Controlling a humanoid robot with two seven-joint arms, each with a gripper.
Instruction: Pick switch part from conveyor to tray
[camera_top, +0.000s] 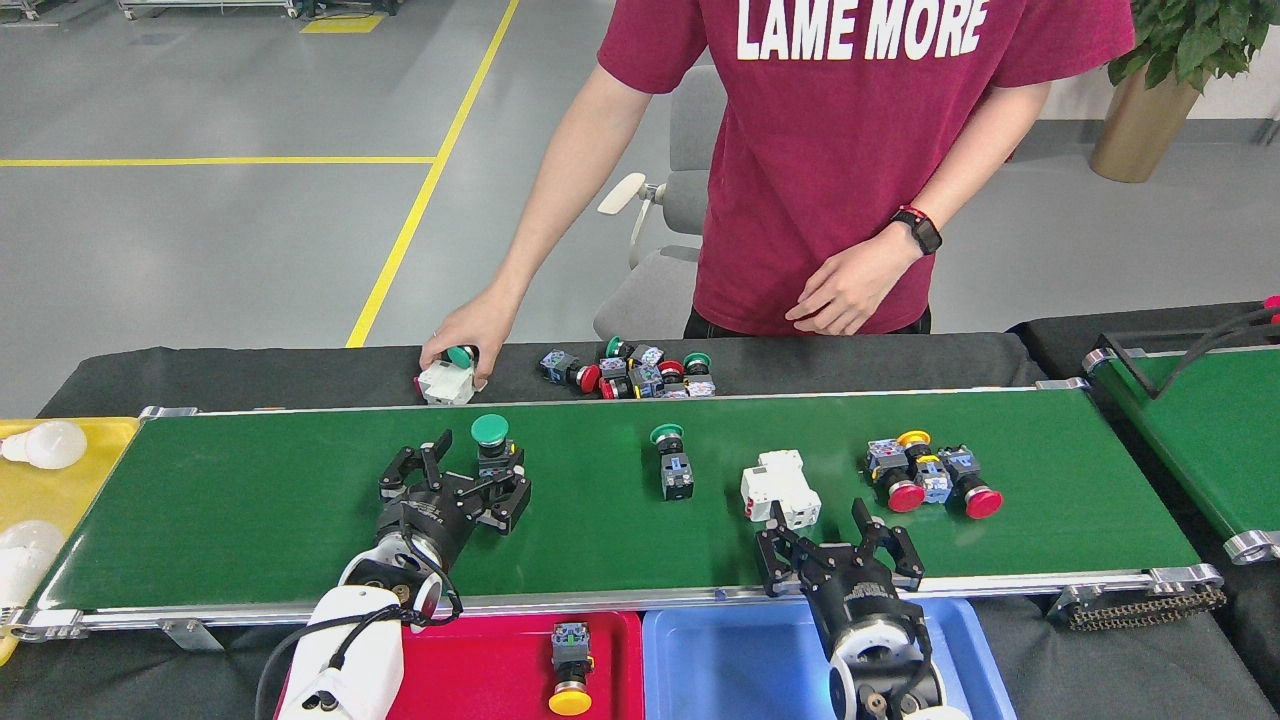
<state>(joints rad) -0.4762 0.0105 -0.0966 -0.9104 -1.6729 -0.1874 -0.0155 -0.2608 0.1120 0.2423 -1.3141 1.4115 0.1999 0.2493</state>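
Observation:
The cluster of switch parts (931, 473) will move along toward the yellow tray (70, 490) when I carry the green-capped one, because the tray is at the end of the belt.
The conveyor (250, 520) carries a green-capped switch part (491, 445), a second green-capped one (672, 472), a white breaker (780, 488) and a cluster of red- and yellow-capped switch parts (925, 478). My left gripper (462, 472) is open over the belt, its right finger just below the first green-capped part. My right gripper (838, 530) is open at the belt's near edge, just below and right of the white breaker. A red tray (480, 670) at the front holds a yellow-capped switch part (570, 672).
A blue tray (740, 660) sits beside the red one. A yellow tray (60, 490) with light bulbs is at the left. Behind the belt, a person's hand (455, 345) holds a green cap over a white breaker (445, 385), near a pile of switch parts (630, 372). A second green belt (1200, 450) is at the right.

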